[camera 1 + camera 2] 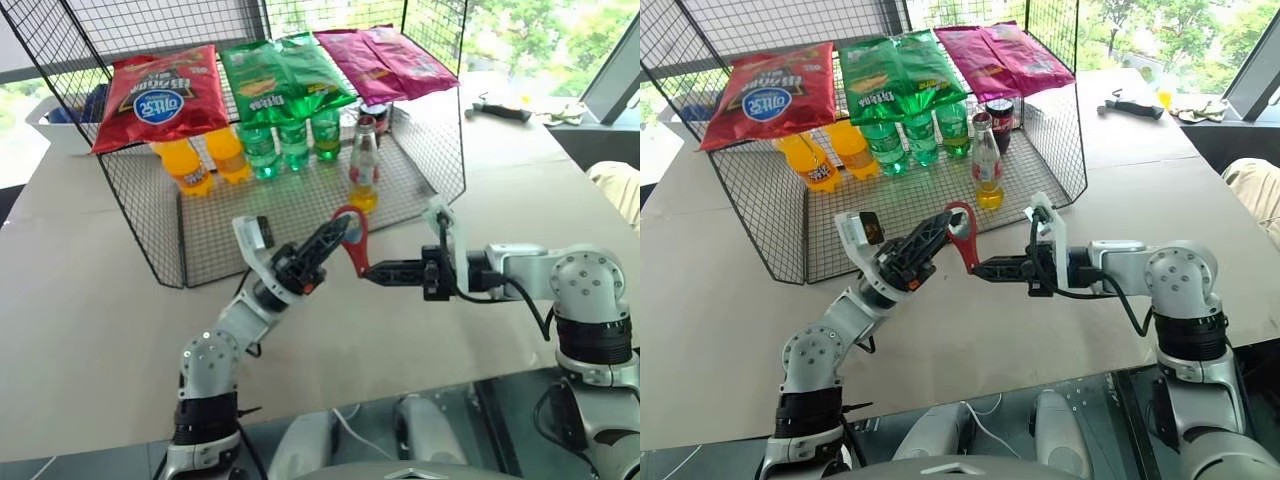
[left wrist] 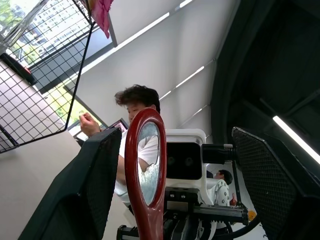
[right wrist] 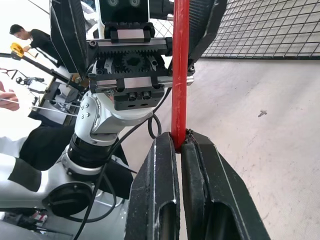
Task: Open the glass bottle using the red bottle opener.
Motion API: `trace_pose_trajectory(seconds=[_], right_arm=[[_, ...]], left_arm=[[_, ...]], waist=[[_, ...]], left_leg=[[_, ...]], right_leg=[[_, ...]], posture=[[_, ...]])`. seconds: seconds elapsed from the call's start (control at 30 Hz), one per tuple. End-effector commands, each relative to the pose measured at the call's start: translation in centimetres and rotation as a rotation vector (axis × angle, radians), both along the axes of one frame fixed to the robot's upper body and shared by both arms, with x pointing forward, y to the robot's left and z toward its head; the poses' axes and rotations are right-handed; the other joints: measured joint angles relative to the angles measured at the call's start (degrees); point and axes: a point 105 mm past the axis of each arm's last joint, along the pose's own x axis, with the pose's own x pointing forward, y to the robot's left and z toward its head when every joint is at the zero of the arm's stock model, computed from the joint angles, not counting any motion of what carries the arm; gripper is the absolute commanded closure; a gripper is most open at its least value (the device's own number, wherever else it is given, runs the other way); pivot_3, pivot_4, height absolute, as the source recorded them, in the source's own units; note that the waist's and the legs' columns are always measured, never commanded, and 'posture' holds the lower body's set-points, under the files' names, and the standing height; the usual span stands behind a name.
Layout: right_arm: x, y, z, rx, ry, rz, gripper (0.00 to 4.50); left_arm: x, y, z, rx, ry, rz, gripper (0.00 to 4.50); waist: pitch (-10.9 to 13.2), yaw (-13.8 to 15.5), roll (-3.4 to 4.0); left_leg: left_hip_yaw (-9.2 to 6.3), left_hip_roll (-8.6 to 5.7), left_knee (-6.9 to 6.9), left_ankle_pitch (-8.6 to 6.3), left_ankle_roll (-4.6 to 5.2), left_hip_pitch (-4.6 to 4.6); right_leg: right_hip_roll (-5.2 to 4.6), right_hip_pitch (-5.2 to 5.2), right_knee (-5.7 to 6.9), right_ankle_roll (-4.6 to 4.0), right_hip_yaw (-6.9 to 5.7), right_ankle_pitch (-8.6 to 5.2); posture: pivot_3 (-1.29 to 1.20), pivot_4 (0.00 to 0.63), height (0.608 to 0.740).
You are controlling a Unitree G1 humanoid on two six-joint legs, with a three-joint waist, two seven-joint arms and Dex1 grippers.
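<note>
My right gripper is pinching the red bottle opener's handle end (image 1: 361,268) with the ends of its fingers. My left gripper should hold the ring head (image 1: 356,232) steady while my right gripper grips again, deeper.
The red bottle opener (image 1: 353,240) hangs in the air in front of the wire basket, ring head up. My right gripper (image 1: 372,272) is shut on its handle end (image 3: 180,75), reaching in from the right. My left gripper (image 1: 332,238) is open, and its two black fingers (image 2: 92,190) stand on either side of the ring head (image 2: 146,170) with a gap to each. The glass bottle (image 1: 363,165), slim with a red-white label and yellow liquid at the bottom, stands upright on the basket floor just behind the opener, apart from both grippers.
The wire basket (image 1: 430,150) holds orange bottles (image 1: 187,165), green bottles (image 1: 292,142) and a dark bottle (image 1: 999,118), with chip bags (image 1: 160,95) lying on top. A black tool (image 1: 500,110) lies at the table's far right. A person (image 2: 137,107) shows in the wrist views.
</note>
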Motion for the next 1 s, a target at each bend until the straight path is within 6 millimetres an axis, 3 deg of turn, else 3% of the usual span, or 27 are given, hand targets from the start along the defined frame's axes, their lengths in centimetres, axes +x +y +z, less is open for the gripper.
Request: trace_pose_trajectory(seconds=[0.03,0.17,0.4,0.57,0.6,0.8,1.0], right_arm=[[-0.4,-0.1,0.8,0.033,-0.025,0.031,4.50],[-0.5,-0.1,0.8,0.037,-0.025,0.037,4.50],[-0.6,-0.2,0.8,0.037,-0.027,0.038,4.50],[-0.6,-0.1,0.8,0.041,-0.029,0.039,4.50],[-0.7,-0.1,0.8,0.043,-0.030,0.041,4.50],[-0.8,0.0,1.0,0.056,-0.034,0.050,4.50],[-0.9,0.1,0.9,0.062,-0.031,0.054,4.50]], left_arm=[[-0.5,0.3,1.5,-0.074,-0.028,-0.050,1.09],[-0.6,0.4,1.7,-0.093,-0.023,-0.071,2.44],[-0.6,0.2,1.4,-0.074,0.000,-0.076,2.52],[-0.4,0.2,1.5,-0.080,0.003,-0.074,0.25],[-0.4,0.2,1.5,-0.080,0.002,-0.075,0.03],[-0.3,0.1,1.5,-0.075,0.002,-0.082,0.03],[1.0,-0.3,0.9,-0.016,0.033,-0.008,0.03]], waist=[[0.00,0.00,0.00],[0.00,0.04,-0.01],[0.00,0.03,-0.01],[0.00,0.05,-0.01],[0.00,0.06,-0.01],[-0.01,0.03,-0.01],[-0.01,0.09,-0.02]], left_leg=[[-0.01,0.00,0.01,0.00,0.00,-0.09],[-0.01,-0.02,0.03,0.01,0.00,-0.35],[0.02,-0.04,0.03,0.01,0.00,-0.36],[0.02,-0.04,0.03,0.01,0.00,-0.37],[0.02,-0.04,0.03,0.01,0.00,-0.37],[0.03,-0.04,0.04,0.01,0.00,-0.36],[0.04,-0.05,0.05,0.01,0.00,-0.37]], right_leg=[[0.00,-0.07,0.01,0.00,-0.01,0.00],[-0.04,-0.31,0.04,0.00,-0.01,0.00],[-0.05,-0.34,0.05,0.00,0.01,0.00],[-0.05,-0.34,0.05,0.00,0.02,0.00],[-0.05,-0.34,0.05,0.00,0.02,0.00],[-0.05,-0.34,0.07,0.00,0.02,0.00],[-0.06,-0.34,0.08,0.00,0.03,0.01]], posture=[[0.00,0.150,0.740],[0.00,0.150,0.740],[0.00,0.150,0.740],[0.00,0.150,0.740],[0.00,0.150,0.740],[0.00,0.150,0.740],[0.00,0.150,0.740]])
